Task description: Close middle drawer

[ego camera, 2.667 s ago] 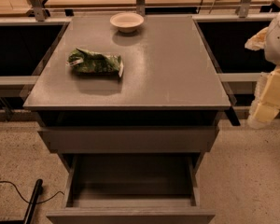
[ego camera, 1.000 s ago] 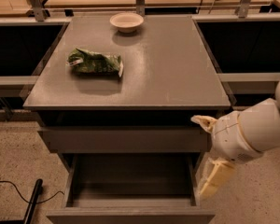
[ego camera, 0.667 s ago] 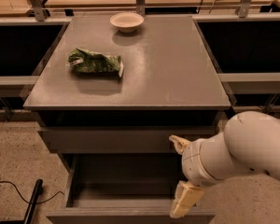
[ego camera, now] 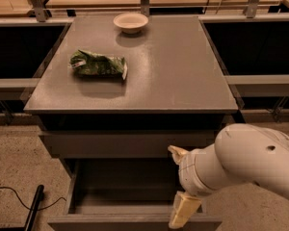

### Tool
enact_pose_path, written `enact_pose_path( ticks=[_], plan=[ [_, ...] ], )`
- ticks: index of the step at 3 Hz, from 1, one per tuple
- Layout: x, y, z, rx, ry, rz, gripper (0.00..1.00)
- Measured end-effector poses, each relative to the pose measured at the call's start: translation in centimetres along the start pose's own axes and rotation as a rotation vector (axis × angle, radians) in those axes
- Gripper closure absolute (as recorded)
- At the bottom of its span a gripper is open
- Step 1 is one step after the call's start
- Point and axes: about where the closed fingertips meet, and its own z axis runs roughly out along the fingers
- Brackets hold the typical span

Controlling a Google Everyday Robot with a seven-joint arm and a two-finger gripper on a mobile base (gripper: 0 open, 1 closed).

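Observation:
The middle drawer's inside (ego camera: 122,186) is empty and its sides go straight back. The drawer will slide all the way in when I push its front (ego camera: 111,221).
The middle drawer (ego camera: 120,189) is pulled far out below the grey cabinet top (ego camera: 183,71). Its dark grey inside is bare and its flat front (ego camera: 106,222) lies at the bottom edge of the view. My gripper (ego camera: 179,182), on a bulky white arm (ego camera: 250,162), is over the drawer's front right corner. Its cream fingers are spread apart and hold nothing. One finger (ego camera: 177,154) is up by the top drawer's front. The other reaches down to the middle drawer's front edge. The lowest drawer is out of view.
The top drawer front (ego camera: 111,143) is nearly flush under the tabletop. A green crumpled bag (ego camera: 97,64) and a white bowl (ego camera: 130,22) lie on the tabletop. A black cable and post (ego camera: 33,207) are on the floor at the left. Dark open bays flank the cabinet.
The arm has swung from the right side down and left, across the cabinet front to the drawer's front right corner. The drawer stays pulled out. Bag and bowl have not moved.

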Motion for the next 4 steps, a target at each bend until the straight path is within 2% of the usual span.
enact_pose_path(
  ticks=[1,2,3,4],
  plan=[
    [0.7,1.9,4.6,-0.021,0.045,-0.017,0.00],
    [2.3,3.8,8.3,-0.033,0.089,-0.016,0.16],
    [4.1,5.4,10.7,-0.046,0.099,0.011,0.39],
    [5.0,6.8,12.5,-0.058,0.081,0.031,0.63]
  ],
)
